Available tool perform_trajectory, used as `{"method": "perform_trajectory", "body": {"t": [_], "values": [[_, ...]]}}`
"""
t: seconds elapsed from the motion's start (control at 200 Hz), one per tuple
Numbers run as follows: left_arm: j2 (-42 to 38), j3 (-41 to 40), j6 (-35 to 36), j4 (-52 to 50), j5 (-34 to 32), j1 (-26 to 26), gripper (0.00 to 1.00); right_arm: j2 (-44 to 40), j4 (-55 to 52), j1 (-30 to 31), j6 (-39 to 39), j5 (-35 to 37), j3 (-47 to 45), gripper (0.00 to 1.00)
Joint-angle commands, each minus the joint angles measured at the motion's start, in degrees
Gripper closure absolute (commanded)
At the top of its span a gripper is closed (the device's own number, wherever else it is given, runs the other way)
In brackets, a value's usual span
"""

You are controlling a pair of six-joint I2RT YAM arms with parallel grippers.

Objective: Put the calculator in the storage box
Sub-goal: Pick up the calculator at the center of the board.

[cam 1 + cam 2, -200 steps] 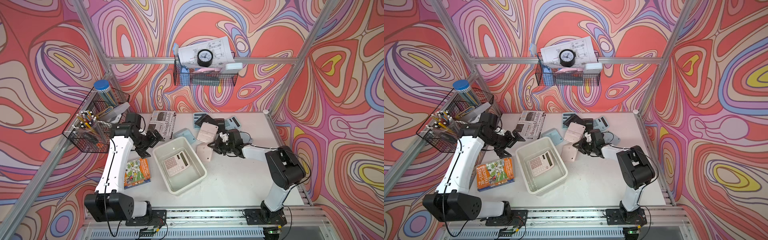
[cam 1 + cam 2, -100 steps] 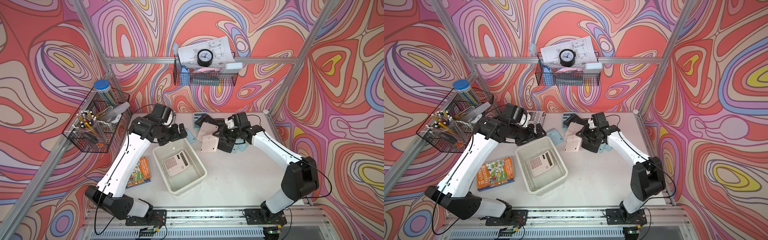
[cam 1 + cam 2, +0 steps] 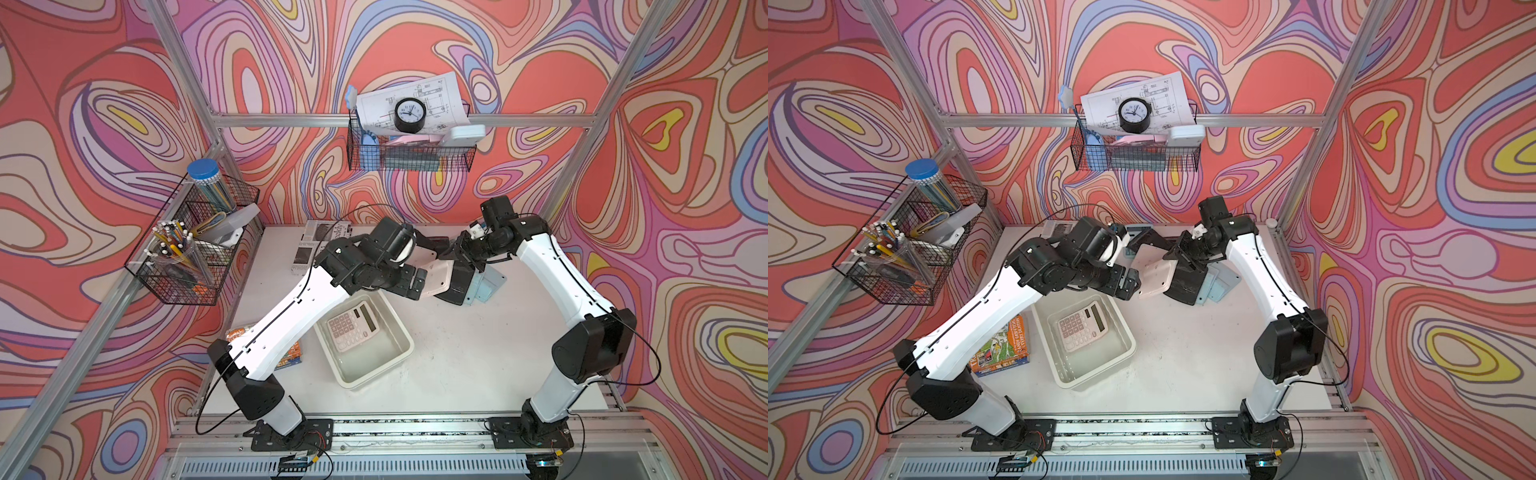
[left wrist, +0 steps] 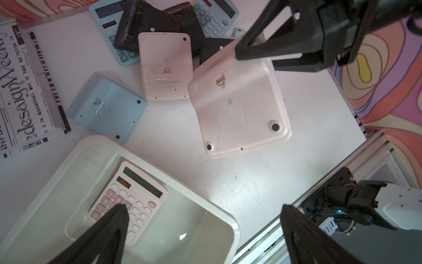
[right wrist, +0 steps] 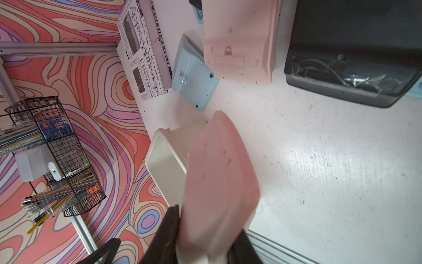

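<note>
The pink calculator in my right gripper [image 3: 1157,276] has its back side up. Next, my left gripper takes the calculator's free edge and turns it face up before boxing it.
My right gripper [image 5: 205,242] is shut on the edge of a pink calculator [image 5: 219,178], held back-side up and tilted above the table, beside the pile. Both top views show that calculator [image 3: 436,276] [image 3: 1156,276] just beyond the cream storage box [image 3: 409,345] [image 3: 1129,345]. A second pink calculator [image 3: 353,326] [image 4: 130,198] lies face up inside the box. My left gripper [image 4: 204,208] is open and empty. It hovers over the box's far corner [image 4: 233,226], close to the held calculator [image 4: 239,109].
On the table at the back lie a blue calculator [image 4: 107,107] and a pink one [image 4: 164,66], both face down, with black ones [image 4: 148,22] behind them. A newspaper [image 4: 22,86] lies at the back left, a book [image 3: 1003,345] left of the box. Wire baskets [image 3: 191,249] [image 3: 409,153] hang on the frame.
My right gripper has risen from the pile with the pink calculator in its jaws. My left arm has swung from the table's left side to above the box.
</note>
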Motion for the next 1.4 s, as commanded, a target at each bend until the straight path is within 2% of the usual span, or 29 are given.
{"method": "perform_trajectory", "body": {"t": [0.0, 0.18, 0.431, 0.511, 0.606, 0.681, 1.032, 1.097, 1.232, 1.392], "values": [[2.8, 3.1, 5.8, -2.3, -5.8, -4.0, 0.04, 2.8, -6.0, -0.8, -1.9, -7.9, 2.2, 0.82], [6.8, 6.2, 9.7, -6.4, -11.3, -9.3, 0.07, 4.1, -6.2, -1.4, -3.0, -12.9, 0.9, 0.82], [8.7, 5.7, 13.1, -8.7, -16.0, -13.0, 0.14, 5.3, -6.0, -1.5, -3.5, -18.0, 0.9, 0.82], [8.7, 4.3, 13.9, -8.2, -18.6, -13.4, 0.21, 5.1, -5.7, -1.5, -3.4, -19.3, 0.6, 0.82], [8.9, 3.7, 14.6, -8.0, -21.0, -13.5, 0.39, 4.4, -5.0, -1.5, -3.3, -21.2, -0.8, 0.82], [9.5, 3.8, 15.0, -7.9, -21.8, -13.4, 0.48, 3.3, -2.8, -1.5, -2.1, -22.8, -3.0, 0.81], [10.9, 4.2, 15.7, -6.6, -23.3, -13.5, 0.71, -3.3, 15.4, -1.5, 11.5, -28.1, -14.1, 0.8], [11.0, 4.5, 15.8, -6.6, -23.3, -13.5, 0.71, -4.0, 19.1, -1.5, 14.4, -28.5, -15.5, 0.8], [10.5, 4.1, 15.9, -6.5, -22.6, -13.5, 0.49, -4.3, 21.8, -1.5, 16.6, -28.6, -16.4, 0.8], [8.7, 1.5, 16.3, -5.5, -22.7, -13.5, 0.38, -4.1, 21.9, -1.5, 17.2, -28.4, -16.3, 0.8]]}}
